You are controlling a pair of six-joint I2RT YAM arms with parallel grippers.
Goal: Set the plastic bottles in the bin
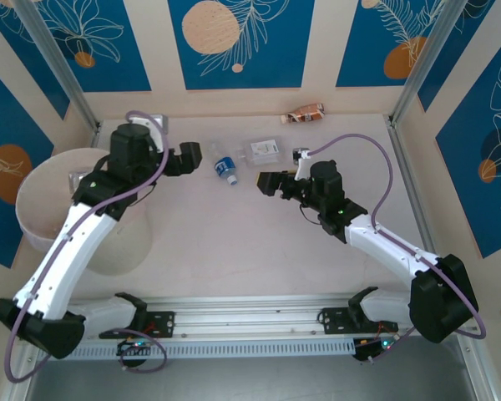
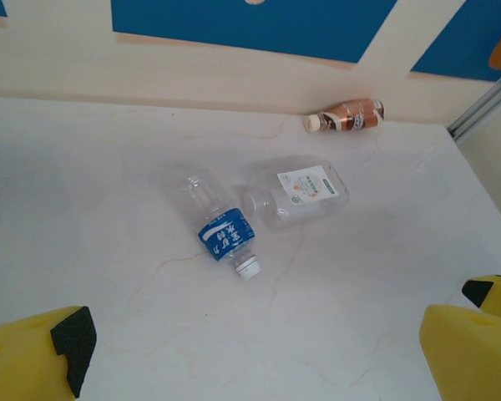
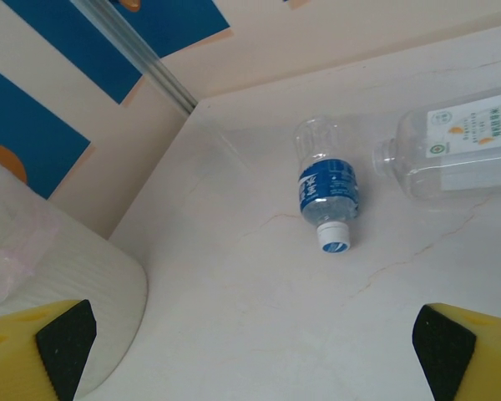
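Observation:
My left gripper should keep reaching until its open fingers straddle the blue-label bottle's clear end (image 1: pixel 216 149), as a gap (image 1: pixel 237 156) separates that bottle from the white-label bottle's neck.
A small clear bottle with a blue label (image 1: pixel 225 167) lies on its side at the back of the table, cap toward the arms. It also lies ahead of both wrist cameras (image 2: pixel 224 230) (image 3: pixel 326 194). Beside it, to the right, lies a wider clear bottle with a white label (image 1: pixel 263 152) (image 2: pixel 299 194) (image 3: pixel 455 146). A brown bottle (image 1: pixel 305 113) (image 2: pixel 347 115) rests against the back wall. The pale bin (image 1: pixel 67 209) (image 3: pixel 58 276) stands at the left. My left gripper (image 1: pixel 189 159) (image 2: pixel 267 334) is open just left of the blue-label bottle. My right gripper (image 1: pixel 269 184) (image 3: pixel 255 342) is open, right of that bottle and nearer me. Neither holds anything.
Walls with blue panels and metal posts (image 1: pixel 54 63) close in the table at the back and sides. A rail (image 1: pixel 250 322) runs along the near edge by the arm bases. Bare marble surface (image 1: pixel 242 242) lies between the arms.

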